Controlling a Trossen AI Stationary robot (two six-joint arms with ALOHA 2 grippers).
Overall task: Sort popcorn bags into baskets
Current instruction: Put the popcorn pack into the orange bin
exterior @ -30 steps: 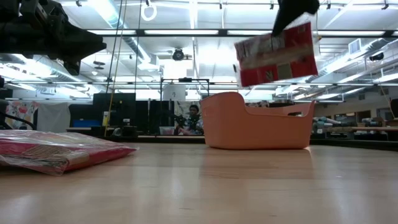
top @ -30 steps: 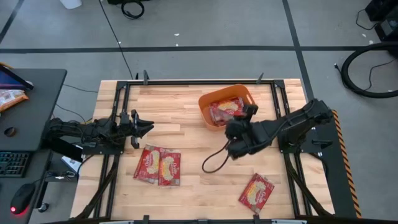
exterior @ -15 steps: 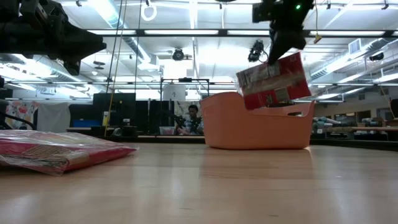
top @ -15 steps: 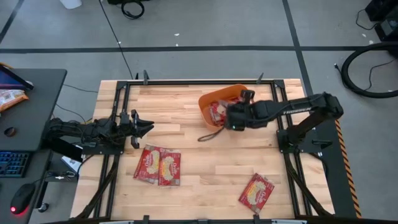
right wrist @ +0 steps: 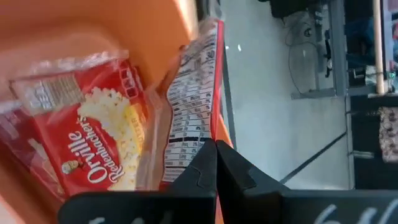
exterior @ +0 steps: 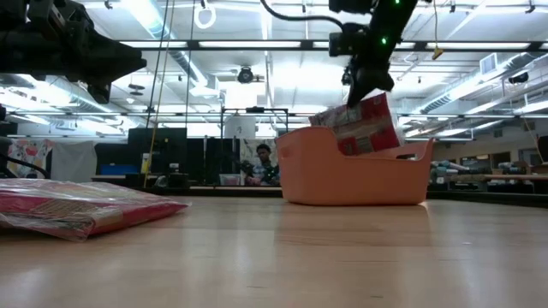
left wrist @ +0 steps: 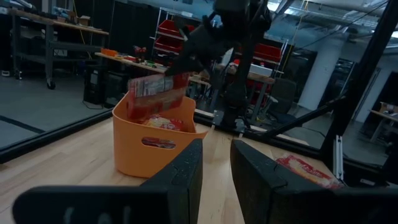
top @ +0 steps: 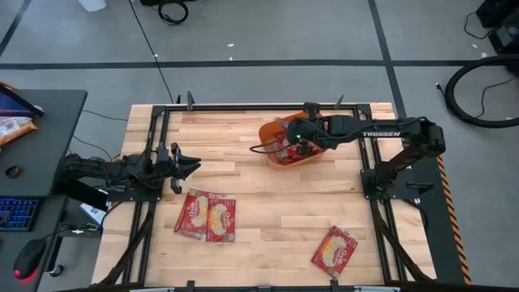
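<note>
The held bag's lower part (exterior: 366, 145) is already down inside the orange tub. My right gripper keeps going down until its fingers reach the tub's rim (exterior: 399, 156), and then let go.
The orange tub (top: 274, 160) stands at the table's far right middle, and also shows in the low view (exterior: 351, 175) and the left wrist view (left wrist: 149, 149). My right gripper (top: 292, 138) is over it, shut on a red popcorn bag (exterior: 364, 128) that dips into the tub. Two other bags lie inside the tub. Two bags (top: 207, 216) lie flat side by side on the table at the near left, and one (top: 334, 250) at the near right. My left gripper (top: 188, 165) waits, open and empty, at the table's left edge. My right gripper pinches the bag's upper edge (exterior: 355, 104) between its two shut fingers, coming from above and pointing down. The bag hangs tilted below the fingers, its printed back (right wrist: 186, 106) toward the wrist camera. Its lower part is down behind the tub's wall.
A black cable (top: 263, 148) loops from the right arm over the tub's left side. A metal frame (top: 243, 106) runs round the table's edges. Bare wood lies between the tub and the near bags.
My right gripper has carried the bag toward the table's far edge and over the tub, then gone down. The bag, at first held high and clear beside the tub, now hangs with its lower part inside it. The gripper has stayed shut.
</note>
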